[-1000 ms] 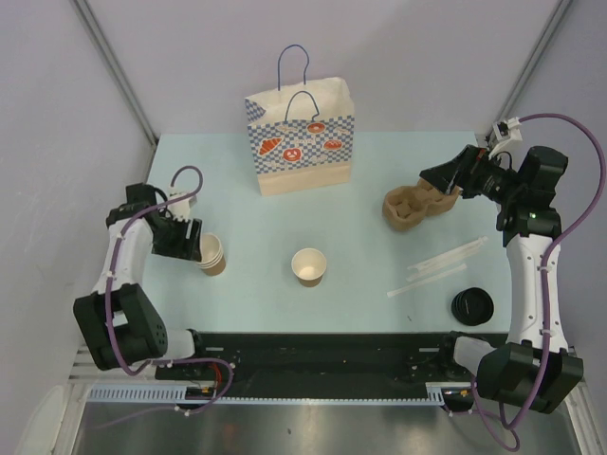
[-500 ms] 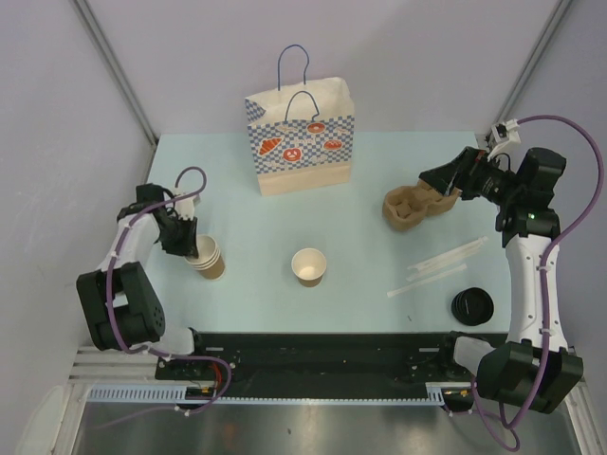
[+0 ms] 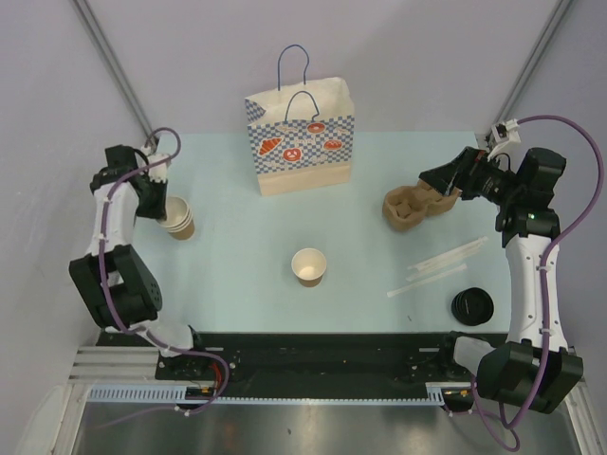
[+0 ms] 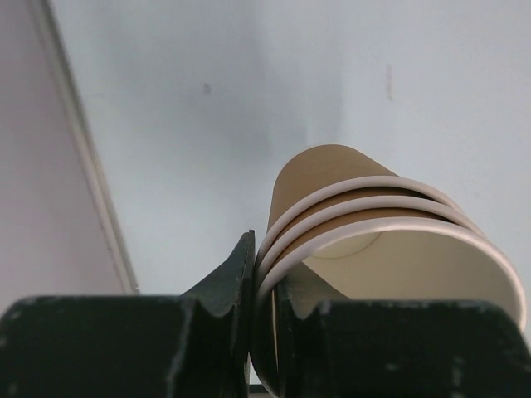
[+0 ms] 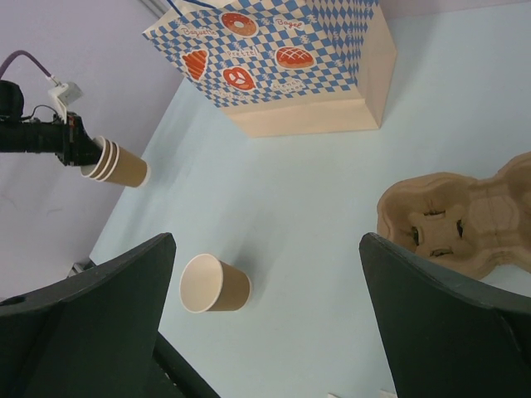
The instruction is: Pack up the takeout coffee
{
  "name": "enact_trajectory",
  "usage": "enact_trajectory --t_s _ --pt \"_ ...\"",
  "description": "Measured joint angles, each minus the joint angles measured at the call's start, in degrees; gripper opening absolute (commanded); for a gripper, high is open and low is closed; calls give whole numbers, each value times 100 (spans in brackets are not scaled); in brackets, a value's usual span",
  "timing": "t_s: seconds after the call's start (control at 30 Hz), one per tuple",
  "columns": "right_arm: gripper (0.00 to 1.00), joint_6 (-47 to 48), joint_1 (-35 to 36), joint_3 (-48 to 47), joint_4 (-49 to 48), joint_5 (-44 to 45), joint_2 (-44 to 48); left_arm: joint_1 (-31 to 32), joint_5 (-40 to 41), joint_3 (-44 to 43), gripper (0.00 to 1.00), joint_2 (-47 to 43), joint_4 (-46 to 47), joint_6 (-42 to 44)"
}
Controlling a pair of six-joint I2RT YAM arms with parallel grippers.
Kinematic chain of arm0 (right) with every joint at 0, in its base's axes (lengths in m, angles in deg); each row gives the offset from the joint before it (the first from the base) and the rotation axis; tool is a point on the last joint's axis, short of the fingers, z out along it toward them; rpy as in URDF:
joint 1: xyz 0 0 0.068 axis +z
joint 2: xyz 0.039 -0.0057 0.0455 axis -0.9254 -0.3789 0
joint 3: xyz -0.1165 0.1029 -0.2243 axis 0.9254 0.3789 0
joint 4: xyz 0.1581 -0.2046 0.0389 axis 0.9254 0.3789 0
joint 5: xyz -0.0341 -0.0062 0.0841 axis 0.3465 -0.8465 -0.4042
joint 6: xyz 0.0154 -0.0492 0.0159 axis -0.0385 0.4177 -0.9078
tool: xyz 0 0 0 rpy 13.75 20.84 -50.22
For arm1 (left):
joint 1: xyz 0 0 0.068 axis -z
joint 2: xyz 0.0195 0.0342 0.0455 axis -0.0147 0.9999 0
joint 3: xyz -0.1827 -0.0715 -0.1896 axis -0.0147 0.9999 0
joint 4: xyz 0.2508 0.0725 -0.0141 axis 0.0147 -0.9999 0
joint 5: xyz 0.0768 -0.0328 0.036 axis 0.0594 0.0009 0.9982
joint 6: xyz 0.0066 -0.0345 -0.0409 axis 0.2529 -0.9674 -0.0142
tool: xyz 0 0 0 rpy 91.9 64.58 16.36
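The stack of brown cups [image 3: 181, 228] is base down and the table's side edge [image 3: 156, 241] is clear. My left gripper should go there next and let go once the stack is standing on its base.
No lidded takeout coffee is in view. My left gripper [image 3: 157, 205] [image 4: 264, 274] is shut on the rim of a stack of lidless brown cups [image 3: 179, 221] [image 4: 332, 178], one finger inside and one outside. It holds the stack upright above the table's far left; in the right wrist view the stack [image 5: 116, 163] shows there too. A single lidless brown cup [image 3: 309, 265] [image 5: 214, 283] stands at the table's middle front. My right gripper [image 3: 432, 177] [image 5: 267, 240] hangs open and empty above the right side, near the cup carrier.
A blue-checked paper bag [image 3: 302, 137] [image 5: 282, 66] stands upright at the back centre. A brown pulp cup carrier [image 3: 414, 205] [image 5: 465, 220] lies at the right. Wrapped straws [image 3: 441, 261] and a loose black lid [image 3: 471, 306] lie at the front right.
My left gripper closed on the rim of the cup stack and carried it up and back toward the far left. The right arm has stayed still.
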State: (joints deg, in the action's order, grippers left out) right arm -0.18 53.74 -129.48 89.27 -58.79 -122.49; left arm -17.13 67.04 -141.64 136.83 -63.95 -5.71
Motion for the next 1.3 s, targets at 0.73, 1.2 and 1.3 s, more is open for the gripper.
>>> enact_trajectory --t_s 0.73,1.2,1.3 --pt "99 -2 0 0 -15 -2 -160 -896 219 -1255 41 1768 -72 214" --pt "100 -4 0 0 -63 -26 -175 -940 219 -1447 81 1672 -420 254" --pt "100 -4 0 0 -87 -26 -175 -951 118 -1923 96 1504 -741 254"
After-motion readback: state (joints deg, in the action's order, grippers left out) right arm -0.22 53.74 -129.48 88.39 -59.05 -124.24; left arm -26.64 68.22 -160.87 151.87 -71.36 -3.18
